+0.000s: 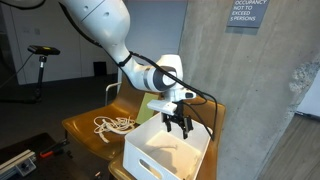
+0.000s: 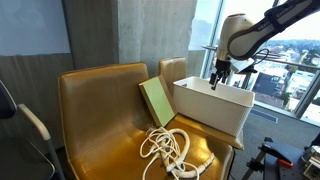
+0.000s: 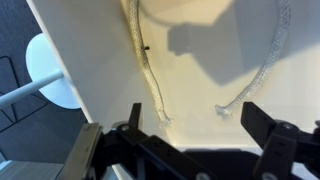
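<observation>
The robot's open gripper is hanging over the gap separating the rope ends (image 3: pixel 194 115), so it should move over the rope end farther from the bin's side (image 3: pixel 258 80) before it goes down to grip.
My gripper (image 1: pixel 178 124) hangs open and empty just above the open top of a white bin (image 1: pixel 150 158), which stands on a tan leather chair. In an exterior view the gripper (image 2: pixel 219 76) is over the bin's far part (image 2: pixel 215 112). In the wrist view the two dark fingers (image 3: pixel 190 115) are spread wide over the bin's white floor (image 3: pixel 200 90), where pale rope ends (image 3: pixel 147 70) lie. A coil of white rope (image 1: pixel 112 125) lies on the chair seat beside the bin; it also shows in an exterior view (image 2: pixel 168 150).
A light green book (image 2: pixel 157 101) leans against the chair back next to the bin, also seen in an exterior view (image 1: pixel 160 106). The tan chair (image 2: pixel 95 110) has a wide back. A concrete wall (image 1: pixel 270 110) stands close beside the bin. Windows lie behind.
</observation>
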Robot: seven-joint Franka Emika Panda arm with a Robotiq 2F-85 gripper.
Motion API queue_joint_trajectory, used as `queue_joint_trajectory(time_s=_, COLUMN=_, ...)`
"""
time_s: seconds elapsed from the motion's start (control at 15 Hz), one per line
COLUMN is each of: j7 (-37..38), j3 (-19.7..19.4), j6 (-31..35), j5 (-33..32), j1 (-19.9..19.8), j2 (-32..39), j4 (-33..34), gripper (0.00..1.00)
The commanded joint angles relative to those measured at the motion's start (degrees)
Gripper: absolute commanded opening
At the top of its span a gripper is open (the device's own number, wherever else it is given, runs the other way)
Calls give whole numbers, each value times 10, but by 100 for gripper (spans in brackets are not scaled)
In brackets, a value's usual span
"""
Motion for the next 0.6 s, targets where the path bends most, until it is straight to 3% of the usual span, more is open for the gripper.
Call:
queue_joint_trajectory(time_s=0.0, j7=-20, j3=-4, j6=-20, j5=12, j1=-3, j2=45, j4=51, gripper=100)
queue_joint_trajectory(time_s=0.53, j7=-26, j3=-27, j6=-27, j5=-3, j1=-5, j2=100, j4=79, gripper=100)
